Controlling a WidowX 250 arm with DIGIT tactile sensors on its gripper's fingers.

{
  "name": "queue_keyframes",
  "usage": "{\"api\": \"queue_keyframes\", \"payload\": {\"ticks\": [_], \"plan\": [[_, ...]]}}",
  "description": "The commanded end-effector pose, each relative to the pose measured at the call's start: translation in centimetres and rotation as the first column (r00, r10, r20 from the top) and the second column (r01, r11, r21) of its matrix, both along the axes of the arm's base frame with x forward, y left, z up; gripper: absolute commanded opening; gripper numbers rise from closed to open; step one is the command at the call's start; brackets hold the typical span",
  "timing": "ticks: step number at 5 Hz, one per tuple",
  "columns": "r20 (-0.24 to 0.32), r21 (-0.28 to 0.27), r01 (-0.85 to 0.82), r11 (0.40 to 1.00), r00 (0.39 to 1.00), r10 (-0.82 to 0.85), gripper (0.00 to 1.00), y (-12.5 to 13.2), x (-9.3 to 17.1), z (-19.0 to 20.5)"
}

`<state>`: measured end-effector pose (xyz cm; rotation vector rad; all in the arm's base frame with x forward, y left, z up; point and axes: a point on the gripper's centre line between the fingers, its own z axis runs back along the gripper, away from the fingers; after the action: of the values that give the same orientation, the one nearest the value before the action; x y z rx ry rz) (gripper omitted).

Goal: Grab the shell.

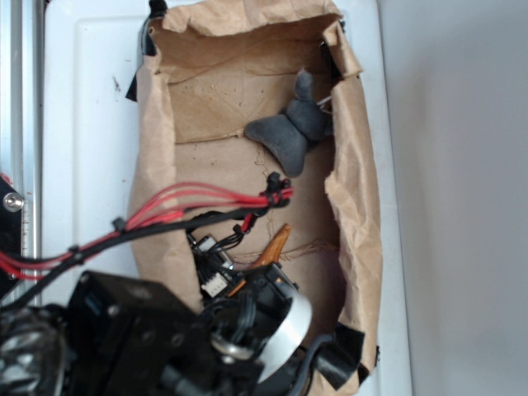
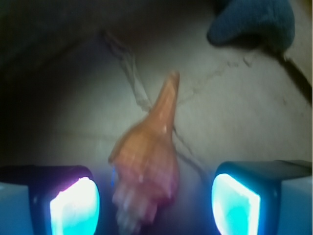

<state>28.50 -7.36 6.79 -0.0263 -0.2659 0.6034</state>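
My gripper should lower its open fingers to both sides of the shell's thick part (image 2: pixel 149 183) before it closes and lifts, because the shell's wide body (image 2: pixel 144 161) is deeper down than the fingers.
The shell (image 2: pixel 149 156) is orange-tan, lying on brown paper with its long pointed tip aimed away from the camera. In the exterior view only the tip of the shell (image 1: pixel 275 246) shows above the arm. My gripper (image 2: pixel 154 205) is open, its two glowing pads (image 2: pixel 73 208) standing either side of the shell's wide body with a gap on each side. The shell's body lies nearer the left pad. In the exterior view the gripper itself is hidden under the black wrist.
A grey plush toy (image 1: pixel 290 132) lies at the far end of the brown paper tray (image 1: pixel 157 140); it also shows in the wrist view as a plush toy (image 2: pixel 254 22) at the top right. Raised paper walls ring the floor. Red and black cables (image 1: pixel 198 202) cross the left wall.
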Motion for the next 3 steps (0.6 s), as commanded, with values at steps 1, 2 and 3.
{"api": "queue_keyframes", "payload": {"ticks": [1,2,3], "plan": [[-0.025,-0.057,0.023,0.998,0.999,-0.024,1.0,1.5,2.6,1.6],[-0.036,-0.035,0.038,0.999,0.999,-0.039,1.0,1.7,2.8,0.6],[-0.051,0.013,0.063,0.998,0.997,-0.062,1.0,2.0,2.2,-1.0]]}}
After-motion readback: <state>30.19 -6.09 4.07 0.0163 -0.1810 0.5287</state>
